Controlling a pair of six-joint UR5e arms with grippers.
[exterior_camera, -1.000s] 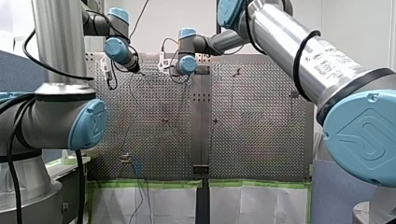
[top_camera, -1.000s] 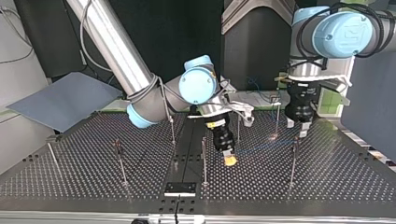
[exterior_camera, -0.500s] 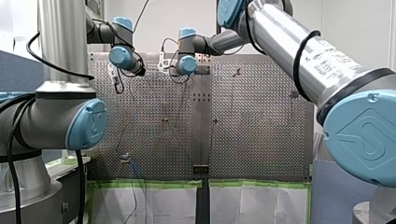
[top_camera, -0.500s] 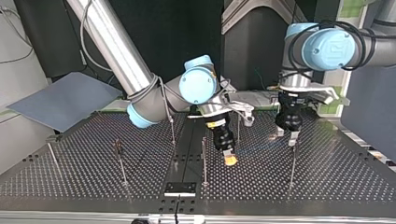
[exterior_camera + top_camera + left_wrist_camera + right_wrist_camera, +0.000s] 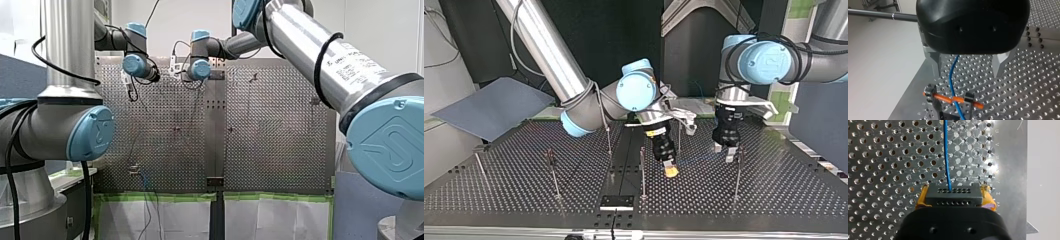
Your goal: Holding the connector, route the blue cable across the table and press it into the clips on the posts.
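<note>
My gripper is about to pull the cable (image 5: 946,157), and the blue cable's slack, hanging loose below the perforated table (image 5: 149,208), will draw up into a shallower loop.
My right gripper (image 5: 953,195) is shut on a grey connector (image 5: 951,192), yellow pads at either side. The blue cable (image 5: 946,157) leaves the connector and runs straight ahead over the perforated table (image 5: 878,170). In the top view this gripper (image 5: 669,169) tilts down near the table's middle. My left gripper (image 5: 967,73) is open, its metal fingers (image 5: 935,65) wide apart. The blue cable (image 5: 951,77) passes between them without touching and crosses a clip (image 5: 948,100) with an orange band just below. In the top view my left gripper (image 5: 724,154) hovers beside a post (image 5: 737,175).
Several thin posts stand on the table in the top view, among them one (image 5: 642,172) beside my right gripper and one (image 5: 553,175) further left. A grey panel (image 5: 489,107) leans at the far left. A black plate (image 5: 616,201) sits at the near edge.
My left arm has swung towards the top view's left and lowered, bringing its open gripper close to the post. My right arm and the connector have stayed put.
</note>
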